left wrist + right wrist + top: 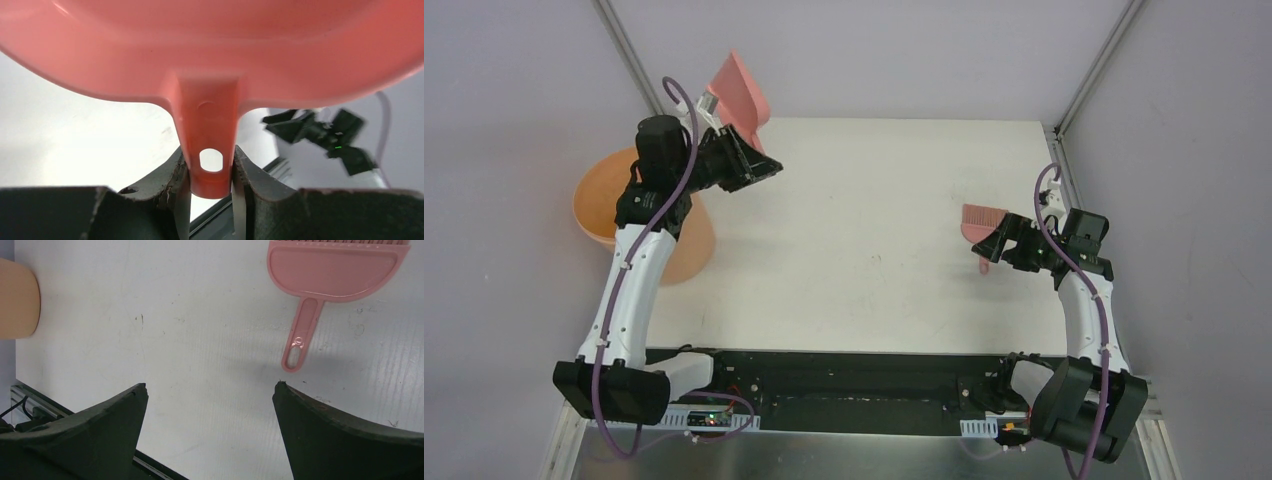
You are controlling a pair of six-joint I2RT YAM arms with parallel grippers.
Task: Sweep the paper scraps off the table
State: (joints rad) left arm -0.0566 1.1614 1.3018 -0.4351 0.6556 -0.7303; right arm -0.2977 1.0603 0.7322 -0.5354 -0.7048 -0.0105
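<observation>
The pink dustpan's handle (757, 141) has my fingers on it, and there is clear table (808, 228) beside the bucket. My left gripper should keep lowering the dustpan and let go of it flat there.
No paper scraps show on the white table (864, 260) in any view. My left gripper (729, 125) is shut on the handle of the pink dustpan (742, 88) and holds it raised and tilted near the table's back left corner. In the left wrist view the handle sits between the gripper's (210, 172) fingers, with the dustpan (210, 45) filling the top; its inside is hidden. My right gripper (996, 245) is open and empty above the table (200, 330), beside the pink hand brush (977, 220). The brush (330, 270) lies flat ahead of the open gripper (210, 385).
A big orange bucket (639, 215) stands off the table's left edge, under my left arm; its side shows in the right wrist view (17, 297). Metal frame posts stand at the back corners. The black front rail (844, 380) runs between the arm bases.
</observation>
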